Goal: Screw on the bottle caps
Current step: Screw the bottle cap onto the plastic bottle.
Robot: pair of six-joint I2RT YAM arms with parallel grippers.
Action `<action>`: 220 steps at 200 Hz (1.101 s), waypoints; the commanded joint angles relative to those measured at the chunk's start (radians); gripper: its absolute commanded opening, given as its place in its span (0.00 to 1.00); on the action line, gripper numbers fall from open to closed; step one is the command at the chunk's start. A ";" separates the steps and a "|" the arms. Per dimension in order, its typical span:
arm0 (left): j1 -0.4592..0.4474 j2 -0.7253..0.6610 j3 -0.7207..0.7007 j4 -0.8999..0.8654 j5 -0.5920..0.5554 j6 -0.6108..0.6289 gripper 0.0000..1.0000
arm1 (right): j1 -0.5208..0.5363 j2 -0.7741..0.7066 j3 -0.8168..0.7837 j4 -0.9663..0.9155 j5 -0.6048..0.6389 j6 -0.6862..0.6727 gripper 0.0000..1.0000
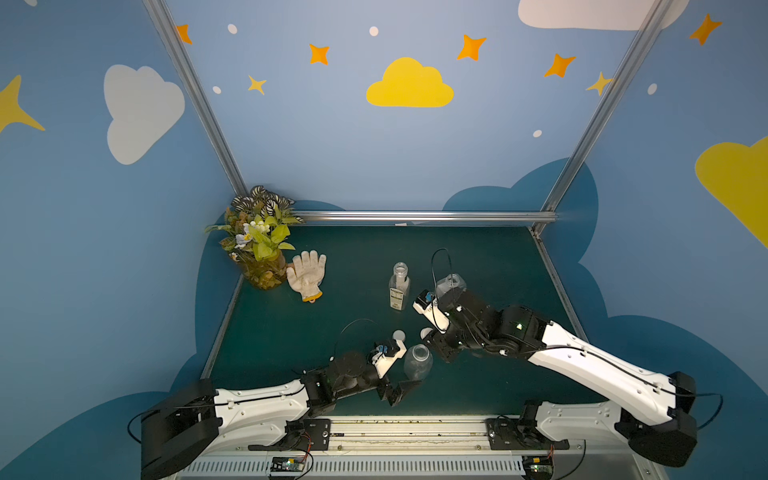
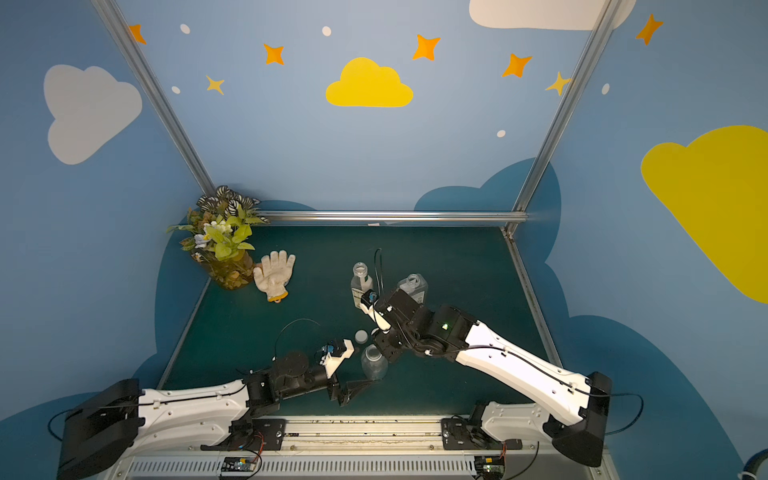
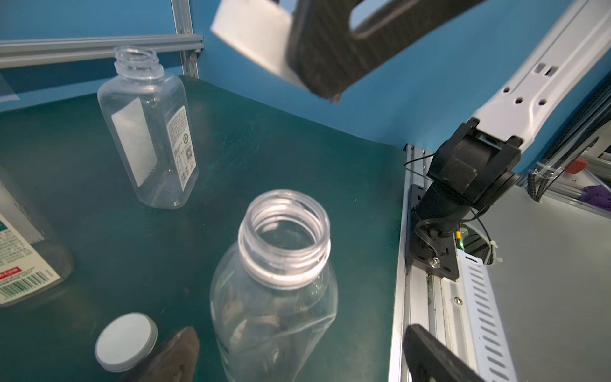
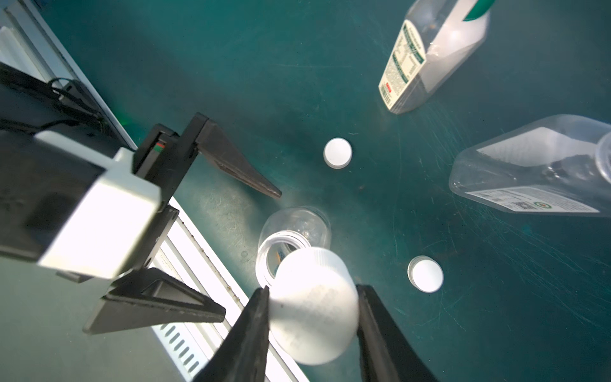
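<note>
My right gripper continues to move the cap down until it covers the bottle's opening, because the white bottle cap's closed top (image 4: pixel 313 305) points away from the round plain bottle's opening (image 1: pixel 420 352).
The round plain bottle (image 3: pixel 274 297) (image 1: pixel 417 362) stands uncapped on the green mat near the front. My left gripper (image 3: pixel 297 360) (image 1: pixel 405 388) is open, its fingers (image 4: pixel 241 172) on either side of the bottle's lower body and apart from it. My right gripper (image 4: pixel 312 330) (image 1: pixel 434 345) is shut on a white bottle cap (image 4: pixel 312 304), held tilted just above the bottle's mouth (image 4: pixel 281 251). Two more bottle caps (image 4: pixel 338 152) (image 4: pixel 425 274) lie flat on the mat nearby. The slim labelled bottle (image 1: pixel 400 286) and the wider flat-sided bottle (image 1: pixel 451 284) stand uncapped farther back.
A potted plant (image 1: pixel 259 241) stands in the back left corner with a white work glove (image 1: pixel 308 272) lying beside it. An aluminium rail (image 1: pixel 415 428) runs along the table's front edge, and blue walls close the other sides.
</note>
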 commanded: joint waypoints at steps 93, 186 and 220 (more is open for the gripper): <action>-0.003 0.299 -0.001 0.421 0.008 -0.005 1.00 | 0.056 0.078 0.026 -0.046 0.032 -0.002 0.36; -0.003 0.358 -0.029 0.487 -0.037 0.004 0.99 | 0.062 0.106 0.032 -0.091 0.063 0.001 0.37; -0.002 0.361 -0.027 0.482 -0.041 0.012 1.00 | 0.066 0.120 0.037 -0.092 0.050 -0.001 0.38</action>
